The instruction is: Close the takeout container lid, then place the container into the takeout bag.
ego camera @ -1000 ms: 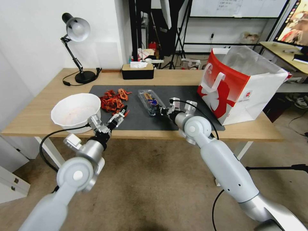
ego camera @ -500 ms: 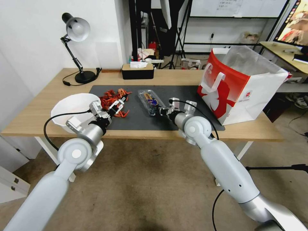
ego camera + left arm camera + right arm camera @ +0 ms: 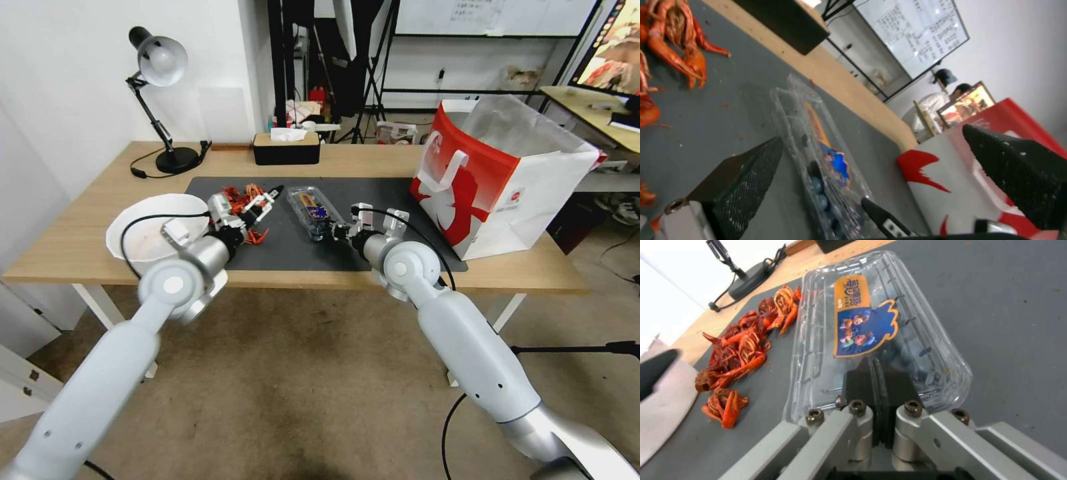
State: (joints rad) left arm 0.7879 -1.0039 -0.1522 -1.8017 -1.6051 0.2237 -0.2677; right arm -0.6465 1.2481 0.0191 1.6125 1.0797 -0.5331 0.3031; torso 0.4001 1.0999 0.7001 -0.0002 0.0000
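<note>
The container's far end looks empty, so the dark berries should collect at the takeout container's low end when I raise it upright.
The takeout container is a clear clamshell lying on the dark mat, with its lid down over it. The lid bears an orange-and-blue sticker, and dark berries show through the plastic. My right gripper is shut, its joined fingertips resting on the near end of the lid. My left gripper hangs open over the crayfish, left of the container, its fingers wide apart. The red-and-white takeout bag stands open at the table's right end, beyond the right gripper.
A pile of red crayfish lies on the dark mat, partly under my left gripper. A white bowl sits at the front left. A black tissue box and a desk lamp stand at the back.
My left arm has swung forward and to the right, from the table's front edge by the bowl to above the crayfish, nearer the container. The right gripper and container have not moved.
</note>
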